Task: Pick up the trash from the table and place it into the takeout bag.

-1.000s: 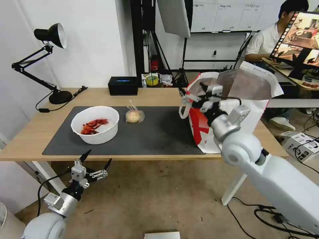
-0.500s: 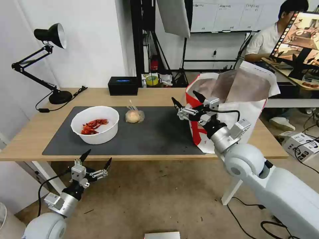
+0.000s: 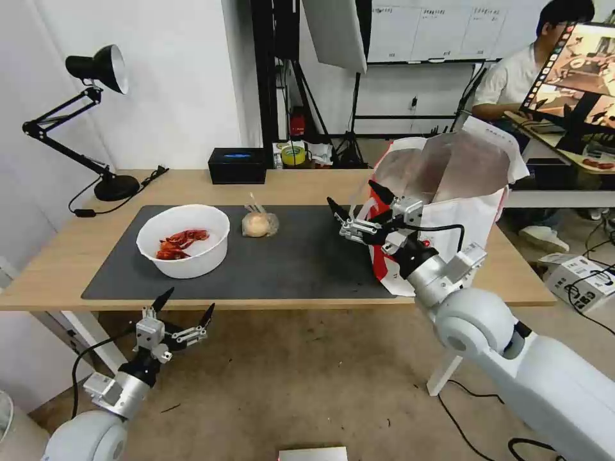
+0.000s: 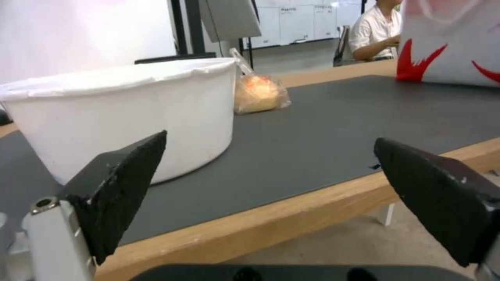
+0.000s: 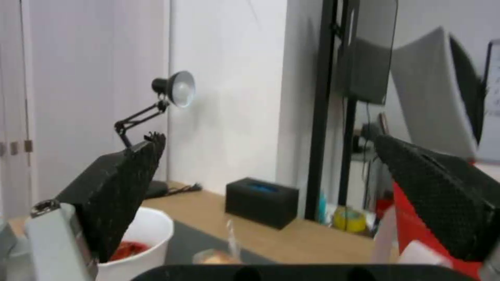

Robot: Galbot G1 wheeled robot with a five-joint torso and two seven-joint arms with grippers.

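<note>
The clear-bagged beige bun (image 3: 257, 225) should stay wrapped inside when I lift it, since the plastic ends (image 3: 255, 203) stand gathered above it.
A white round bowl (image 3: 184, 240) with red shells sits on the left part of the dark grey mat (image 3: 301, 262). Beside it lies a clear-bagged beige bun (image 3: 259, 223), seen also in the left wrist view (image 4: 258, 93). The red-and-white takeout bag (image 3: 448, 205) stands open at the table's right end, foil lining showing. My right gripper (image 3: 353, 206) hovers open and empty above the mat, just left of the bag. My left gripper (image 3: 186, 305) hangs open below the table's front edge, in front of the bowl (image 4: 125, 117).
A black box (image 3: 237, 165) stands at the back of the light-wood table (image 3: 192, 186). A black desk lamp (image 3: 96, 121) is at the far left. A person sits at another desk behind the bag.
My right gripper has drawn back from beside the bag's left rim, keeping its height and staying open. The left arm has stayed still.
</note>
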